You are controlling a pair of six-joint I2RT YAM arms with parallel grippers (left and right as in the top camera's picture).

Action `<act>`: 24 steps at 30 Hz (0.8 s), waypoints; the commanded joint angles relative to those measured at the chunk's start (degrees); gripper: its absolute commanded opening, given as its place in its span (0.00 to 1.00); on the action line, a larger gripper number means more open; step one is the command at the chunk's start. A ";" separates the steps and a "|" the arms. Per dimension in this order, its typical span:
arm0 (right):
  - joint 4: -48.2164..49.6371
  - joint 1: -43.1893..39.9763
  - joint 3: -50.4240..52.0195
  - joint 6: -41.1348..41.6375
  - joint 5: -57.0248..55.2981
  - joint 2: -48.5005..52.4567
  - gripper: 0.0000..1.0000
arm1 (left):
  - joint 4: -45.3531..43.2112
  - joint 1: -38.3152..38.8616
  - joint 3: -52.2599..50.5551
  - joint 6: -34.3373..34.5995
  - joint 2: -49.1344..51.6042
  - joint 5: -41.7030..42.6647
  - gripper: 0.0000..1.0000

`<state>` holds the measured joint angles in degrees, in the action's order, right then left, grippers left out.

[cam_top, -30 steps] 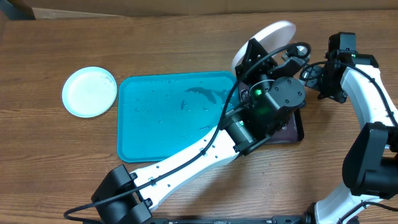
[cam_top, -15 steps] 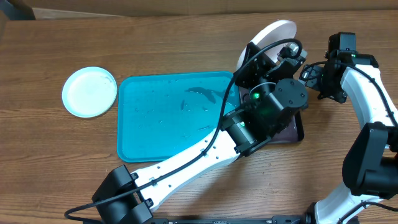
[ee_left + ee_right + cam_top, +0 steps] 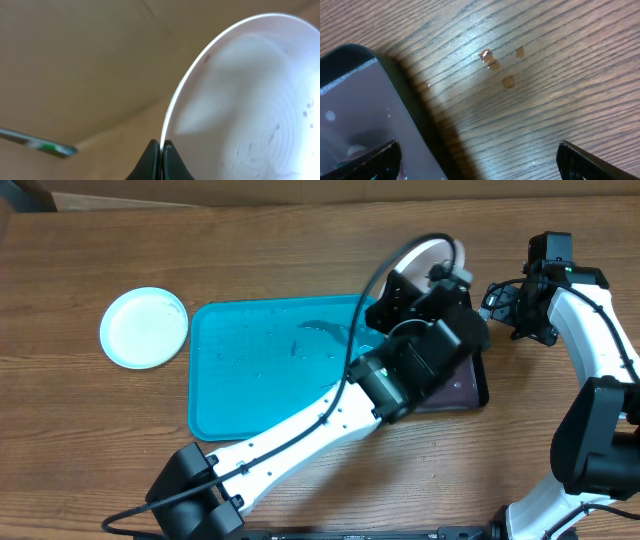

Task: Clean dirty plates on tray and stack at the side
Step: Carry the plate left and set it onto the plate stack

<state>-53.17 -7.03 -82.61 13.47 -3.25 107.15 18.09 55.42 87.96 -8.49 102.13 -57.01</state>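
My left gripper is carrying the white plate (image 3: 173, 107) by its rim and should keep going until it rests on the light blue plate (image 3: 143, 328), which lies flat with its top clear.
My left gripper (image 3: 437, 272) is shut on the rim of a white plate (image 3: 418, 253), held tilted on edge above the far right corner of the turquoise tray (image 3: 250, 380). In the left wrist view the fingertips (image 3: 161, 150) pinch the plate's thin edge, and the white plate (image 3: 250, 95) shows faint specks and droplets. A light blue plate (image 3: 145, 327) lies flat on the table left of the tray. Dark teal smears (image 3: 325, 330) mark the tray's floor. My right gripper (image 3: 497, 298) hovers open over the table right of the black tray, holding nothing.
A glossy black tray (image 3: 468, 385) lies to the right of the turquoise tray, mostly under my left arm; its corner (image 3: 350, 100) shows in the right wrist view. A few brownish droplets (image 3: 492, 62) sit on the wood. A cardboard wall runs along the back edge.
My left gripper has carried the white plate left and nearer, towards the tray's far right corner, turning it flatter. The right arm has not moved.
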 commanded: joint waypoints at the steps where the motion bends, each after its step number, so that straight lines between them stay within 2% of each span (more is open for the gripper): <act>1: 0.15 0.15 -1.03 0.20 -0.07 -0.70 1.00 | 5.11 -4.17 0.92 17.29 -0.98 11.50 0.04; 6: 0.15 0.15 -1.03 0.20 -0.07 -0.70 1.00 | 12.72 -12.44 0.92 26.53 -0.98 29.44 0.04; 10: 0.15 0.15 -1.03 0.20 -0.04 -0.70 1.00 | 16.55 -21.92 0.92 31.45 -0.98 48.30 0.04; 13: 0.15 0.15 -1.03 0.20 -0.07 -0.70 1.00 | 19.23 -33.57 0.92 34.67 -0.98 68.02 0.04; 16: 0.15 0.15 -1.03 0.20 -0.07 -0.70 1.00 | 21.75 -42.88 0.92 36.00 -0.98 78.25 0.04; 17: 0.15 0.15 -1.03 0.20 -0.04 -0.70 1.00 | 23.45 -48.57 0.92 35.98 -0.98 81.74 0.04; 24: 0.15 0.15 -1.03 0.20 -0.04 -0.70 1.00 | 30.69 -67.80 0.92 35.69 -0.98 80.70 0.04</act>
<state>-53.19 -7.03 -82.61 13.47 -3.18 107.15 46.89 -5.37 87.99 26.06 102.13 20.01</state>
